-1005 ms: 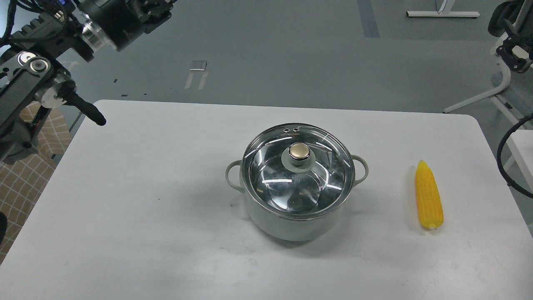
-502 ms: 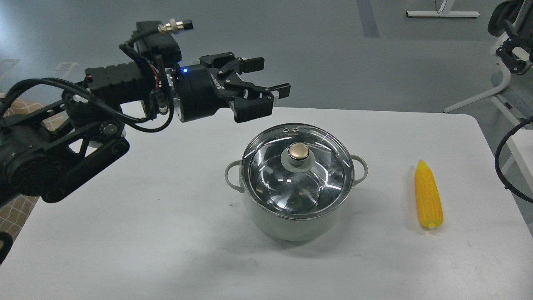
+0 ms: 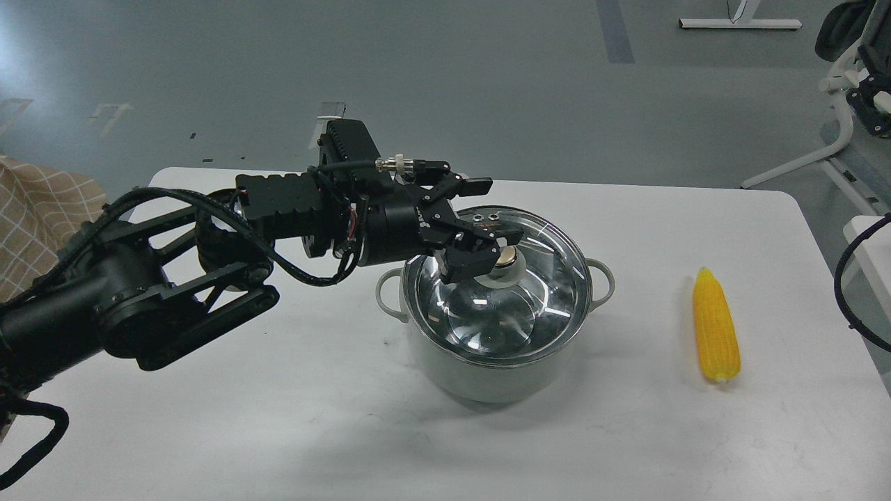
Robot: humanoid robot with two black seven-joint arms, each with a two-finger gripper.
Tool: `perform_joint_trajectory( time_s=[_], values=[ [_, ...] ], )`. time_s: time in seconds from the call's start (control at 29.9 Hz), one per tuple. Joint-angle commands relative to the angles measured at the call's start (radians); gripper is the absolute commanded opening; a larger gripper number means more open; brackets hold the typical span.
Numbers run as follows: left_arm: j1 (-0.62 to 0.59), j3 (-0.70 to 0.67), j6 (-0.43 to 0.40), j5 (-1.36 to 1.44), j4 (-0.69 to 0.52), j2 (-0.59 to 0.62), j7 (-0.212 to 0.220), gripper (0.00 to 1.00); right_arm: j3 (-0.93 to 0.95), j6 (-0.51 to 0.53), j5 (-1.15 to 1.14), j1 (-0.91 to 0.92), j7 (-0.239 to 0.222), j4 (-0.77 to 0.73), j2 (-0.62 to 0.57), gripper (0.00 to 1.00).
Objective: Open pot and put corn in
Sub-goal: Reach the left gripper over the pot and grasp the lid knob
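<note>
I should expect an empty pot (image 3: 491,380) when I raise the glass lid by its gold knob, because only shiny steel (image 3: 491,324) can be seen through the lid.
The pale grey-green pot (image 3: 487,379) stands in the middle of the white table (image 3: 209,417) with its glass lid (image 3: 501,313) on. The lid's gold knob (image 3: 513,258) is partly hidden behind my left gripper. My left gripper (image 3: 498,209) reaches in from the left, open, with its fingers just above and behind the knob and holding nothing. The yellow corn (image 3: 717,334) lies on the table to the right of the pot, pointed end away from me. My right gripper shows partly at the upper right edge.
White-framed equipment (image 3: 846,118) and a black cable (image 3: 839,278) stand off the table's right edge. A checked cloth (image 3: 42,216) shows at the left. Bare tabletop lies in front of the pot and between pot and corn.
My left arm has swung in from the upper left, down and to the right, bringing the open gripper over the lid next to the knob. The pot, lid and corn have not moved.
</note>
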Motion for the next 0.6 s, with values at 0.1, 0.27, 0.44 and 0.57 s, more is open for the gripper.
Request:
perform_joint_trajectory(
  time_s=[0.1,0.27,0.44,0.57],
  values=[
    [0.038,0.027,0.010,0.042,0.028,-0.024,-0.001,0.78,0.000,0.000,0.000,0.000,0.000,0.007,0.004,1.00],
    [0.057,0.026,0.030,0.042,0.085,-0.033,-0.001,0.78,0.000,0.000,0.000,0.000,0.000,0.005,0.005,1.00],
    [0.058,0.027,0.036,0.042,0.093,-0.049,-0.001,0.74,0.000,0.000,0.000,-0.002,0.000,0.004,0.005,1.00],
    [0.060,0.033,0.036,0.042,0.093,-0.057,-0.001,0.74,0.000,0.000,0.000,-0.002,0.000,0.003,0.005,1.00]
  ],
)
